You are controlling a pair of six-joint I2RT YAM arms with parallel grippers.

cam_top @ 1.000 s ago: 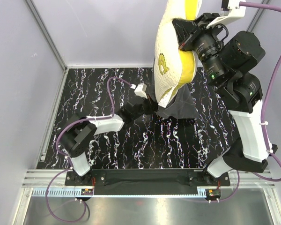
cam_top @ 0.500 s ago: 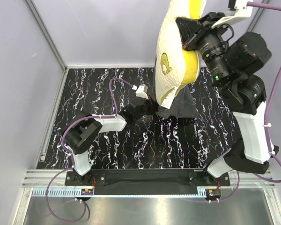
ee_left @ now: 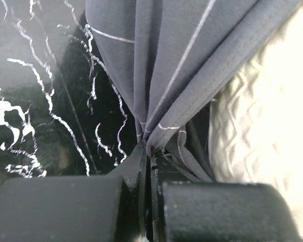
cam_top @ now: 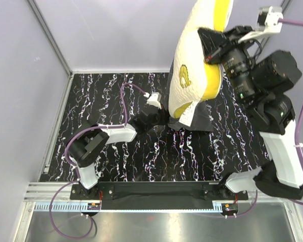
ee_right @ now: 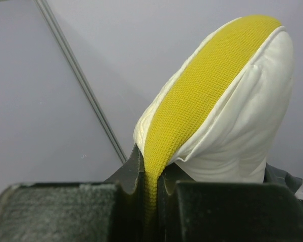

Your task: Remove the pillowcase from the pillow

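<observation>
I should lower the pillow [cam_top: 192, 88], pass it to my left gripper and then pull the pillowcase, because the pillowcase stretches up [ee_left: 184, 55] with the pillow that my right gripper holds high.
The cream-white quilted pillow [cam_top: 192, 70] with yellow sides hangs upright, high over the back of the table. My right gripper [cam_top: 211, 56] is shut on its yellow side edge [ee_right: 192, 101], the band pinched between the jaws. The dark grey grid pillowcase [cam_top: 198, 117] lies beside the pillow's bare lower end, down at the tabletop. My left gripper [cam_top: 164, 117] is shut on a gathered fold of the pillowcase [ee_left: 166, 60], low near the table. The quilted pillow face [ee_left: 262, 131] shows just right of that fold.
The black marble tabletop [cam_top: 116, 106] spreads left and in front of the pillow. Grey booth walls [cam_top: 106, 35] with metal frame rails [cam_top: 50, 38] close in the back and left. The right arm's large body [cam_top: 272, 96] stands at the right side.
My right gripper has moved the pillow a little to the right. The pillow has stayed bare, out of the pillowcase. The left gripper has held the fabric low, shifting slightly right.
</observation>
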